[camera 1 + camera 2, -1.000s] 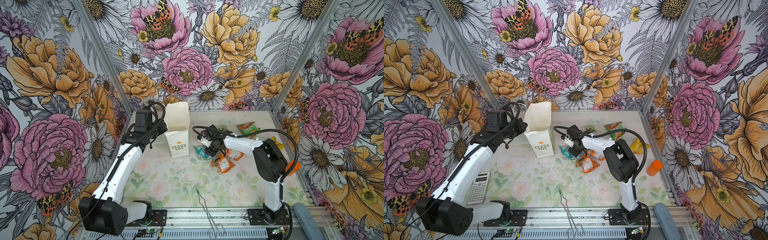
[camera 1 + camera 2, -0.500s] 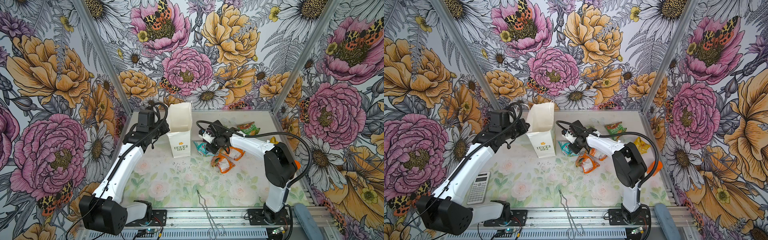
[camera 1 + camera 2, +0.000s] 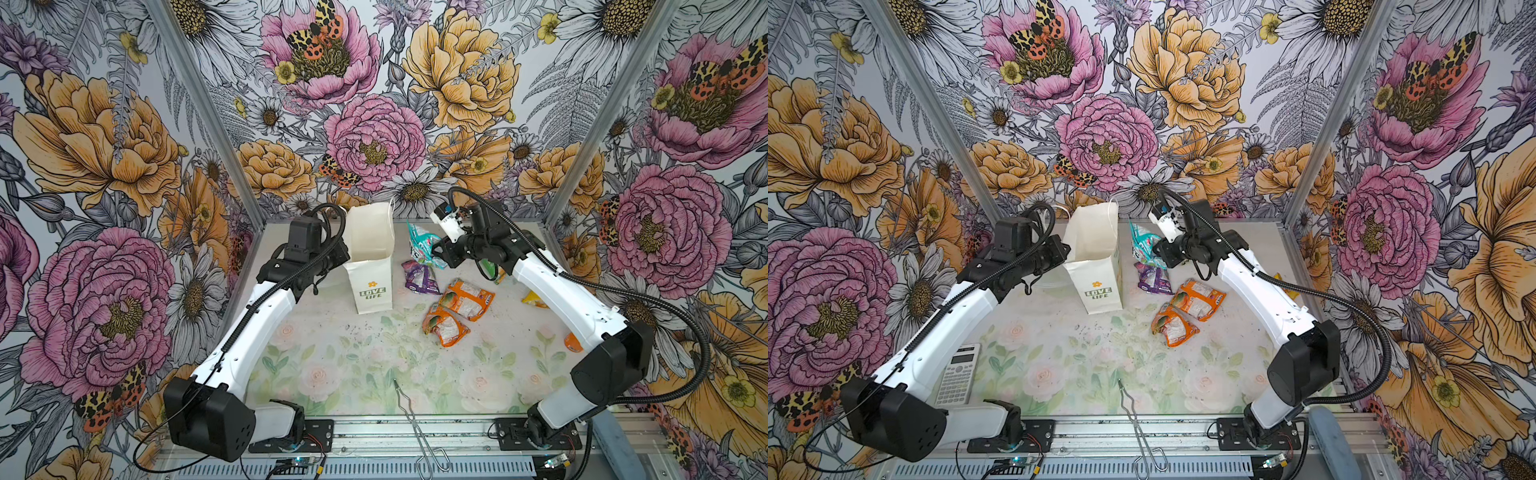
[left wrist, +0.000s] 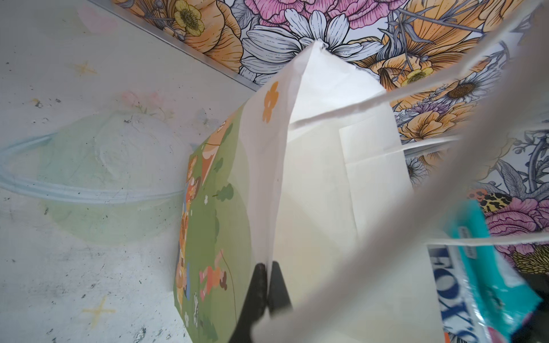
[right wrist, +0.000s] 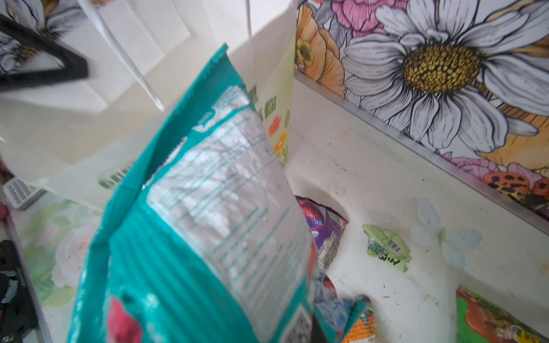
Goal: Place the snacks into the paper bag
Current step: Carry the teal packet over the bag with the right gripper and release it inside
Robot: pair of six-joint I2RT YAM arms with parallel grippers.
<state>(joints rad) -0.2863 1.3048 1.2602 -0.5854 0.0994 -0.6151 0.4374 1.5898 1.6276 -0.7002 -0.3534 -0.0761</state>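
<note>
The teal packet (image 3: 421, 242) is hanging next to the paper bag's side, too low to get past the bag's rim, so the robot's right gripper should raise it over the bag's opening (image 3: 370, 233) before letting go.
The white paper bag (image 3: 371, 266) (image 3: 1096, 259) stands open at the back middle. My left gripper (image 4: 269, 274) is shut on its rim at the green side. My right gripper (image 3: 437, 251) is shut on a teal packet (image 3: 420, 245) (image 5: 208, 222), held in the air just right of the bag's mouth. On the table lie a purple packet (image 3: 420, 277), two orange-and-white packets (image 3: 467, 298) (image 3: 444, 328), a yellow one (image 3: 534, 298), a tiny green one (image 5: 386, 248) and a green-and-orange one (image 5: 499, 320), which my right arm partly hides in the top left view and wholly hides in the top right view.
A white calculator (image 3: 958, 374) lies front left under my left arm. Metal tongs (image 3: 409, 411) lie at the front edge. An orange bottle (image 3: 572, 343) shows behind my right arm. A faded ringed planet is printed on the table beside the bag. Floral walls close three sides.
My right gripper has risen from the table with the teal packet, up and back toward the bag's mouth. The left gripper keeps its hold on the bag.
</note>
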